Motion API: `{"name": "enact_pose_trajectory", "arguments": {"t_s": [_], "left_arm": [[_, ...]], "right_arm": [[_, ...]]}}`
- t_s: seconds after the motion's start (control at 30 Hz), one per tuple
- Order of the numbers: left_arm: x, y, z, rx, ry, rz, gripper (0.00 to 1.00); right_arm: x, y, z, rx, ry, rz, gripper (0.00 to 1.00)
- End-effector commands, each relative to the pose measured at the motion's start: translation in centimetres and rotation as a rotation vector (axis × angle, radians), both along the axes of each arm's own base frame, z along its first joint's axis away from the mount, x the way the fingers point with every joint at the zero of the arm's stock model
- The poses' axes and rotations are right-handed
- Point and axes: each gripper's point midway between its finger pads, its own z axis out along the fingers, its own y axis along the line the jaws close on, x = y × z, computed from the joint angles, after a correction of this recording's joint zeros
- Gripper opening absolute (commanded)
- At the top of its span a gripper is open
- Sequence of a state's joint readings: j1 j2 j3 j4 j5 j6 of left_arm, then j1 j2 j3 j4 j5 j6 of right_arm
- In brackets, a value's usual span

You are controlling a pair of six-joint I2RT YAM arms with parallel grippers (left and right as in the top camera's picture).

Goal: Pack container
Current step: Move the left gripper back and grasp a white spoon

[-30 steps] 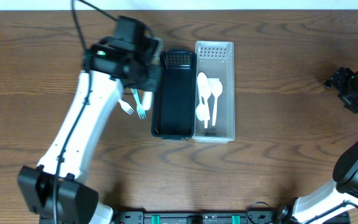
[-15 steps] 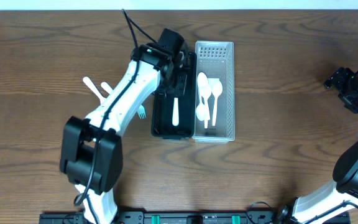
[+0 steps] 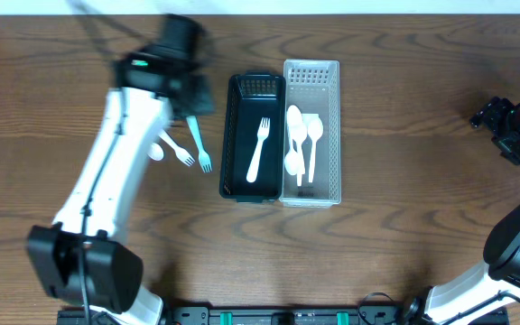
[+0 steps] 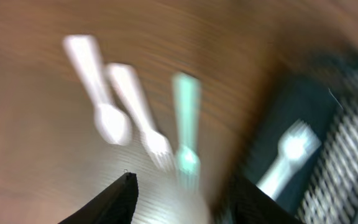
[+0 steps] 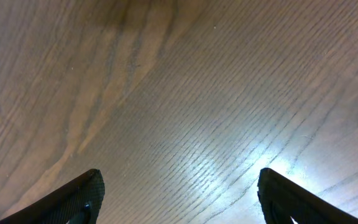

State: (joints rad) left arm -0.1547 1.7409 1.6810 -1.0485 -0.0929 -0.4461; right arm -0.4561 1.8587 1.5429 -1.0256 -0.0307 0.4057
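The robot's left gripper keeps going toward the spoon until its open fingers are on both sides of the neck (image 4: 102,98), because the white spoon's handle (image 4: 86,63) lies clear of the white fork.
A black bin (image 3: 239,185) holds one white fork (image 3: 258,149). Beside it a white slotted bin (image 3: 332,135) holds several white spoons (image 3: 301,140). On the table left of the bins lie a teal fork (image 3: 199,144), a white fork (image 3: 178,149) and a white spoon (image 3: 156,150). In the blurred left wrist view they show as the teal fork (image 4: 186,134), white fork (image 4: 143,121) and spoon (image 4: 101,93), with the binned fork (image 4: 288,158) at right. My left gripper (image 4: 182,199) is open and empty above the loose cutlery. My right gripper (image 5: 179,193) is open and empty over bare table.
The right arm (image 3: 513,126) rests at the table's far right edge. The left arm (image 3: 120,171) stretches from the front left towards the bins. Wood table (image 3: 404,217) surrounds the bins.
The left gripper was over the black bin half a second ago; it has swung back left over the loose cutlery. A white fork now lies in the black bin. The right arm has not moved.
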Motion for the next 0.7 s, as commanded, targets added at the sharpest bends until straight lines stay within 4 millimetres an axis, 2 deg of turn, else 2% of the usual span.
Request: {"name": "enact_pose_trajectory", "arguments": {"t_s": [0.0, 0.1, 0.23, 0.37, 0.47, 0.67], "left_arm": [[0.1, 6.7, -2.4, 0.017, 0.031, 0.378, 0.50], [0.4, 9.7, -4.6, -0.045, 0.065, 0.531, 0.50], [1.4, 10.8, -7.8, -0.178, 0.119, 0.580, 0.49], [1.3, 11.9, -11.0, -0.201, 0.193, 0.618, 0.49], [1.3, 11.6, -13.3, -0.218, 0.248, 0.588, 0.50], [1.6, 10.0, -16.1, -0.243, 0.314, 0.428, 0.49]], "right_arm": [[0.1, 0.3, -0.4, 0.009, 0.008, 0.001, 0.82], [0.1, 0.3, -0.4, 0.009, 0.008, 0.001, 0.82], [0.1, 0.3, -0.4, 0.009, 0.007, 0.001, 0.82], [0.1, 0.3, -0.4, 0.008, 0.008, 0.001, 0.81], [0.1, 0.3, -0.4, 0.008, 0.008, 0.001, 0.81], [0.1, 0.3, -0.4, 0.008, 0.008, 0.001, 0.81]]}}
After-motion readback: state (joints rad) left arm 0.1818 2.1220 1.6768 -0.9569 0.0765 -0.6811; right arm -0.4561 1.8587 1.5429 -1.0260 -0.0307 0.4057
